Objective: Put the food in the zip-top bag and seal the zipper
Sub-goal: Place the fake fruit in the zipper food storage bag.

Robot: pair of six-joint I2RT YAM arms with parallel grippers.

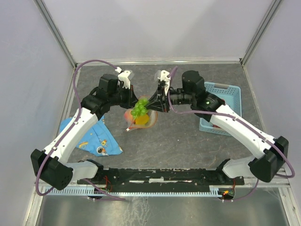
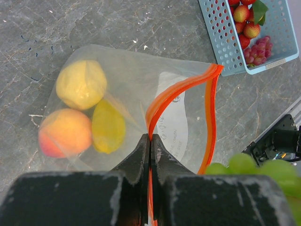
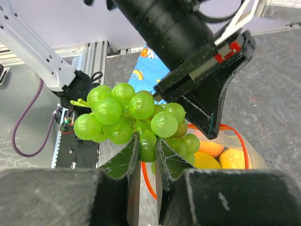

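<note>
My right gripper should continue to lower the green grape bunch past the bag's zipper and let it go beside the yellow fruit (image 1: 142, 119), because the bag's opening (image 2: 192, 109) is open under the grape bunch.
The clear zip-top bag (image 2: 136, 89) lies on the dark table with two yellow fruits (image 2: 81, 84) and a peach (image 2: 64, 132) inside. My left gripper (image 2: 150, 141) is shut on the bag's orange-red zipper strip (image 2: 174, 92) and holds the mouth open. My right gripper (image 3: 146, 146) is shut on a green grape bunch (image 3: 127, 117) and holds it just above the bag's mouth (image 1: 139, 109). The zipper's slider tab is not visible.
A light-blue basket (image 2: 221, 44) at the right holds lychees (image 2: 247, 21) and purple grapes (image 2: 258, 49); it also shows in the top view (image 1: 230, 94). A blue patterned cloth (image 1: 96, 139) lies at the left under the left arm.
</note>
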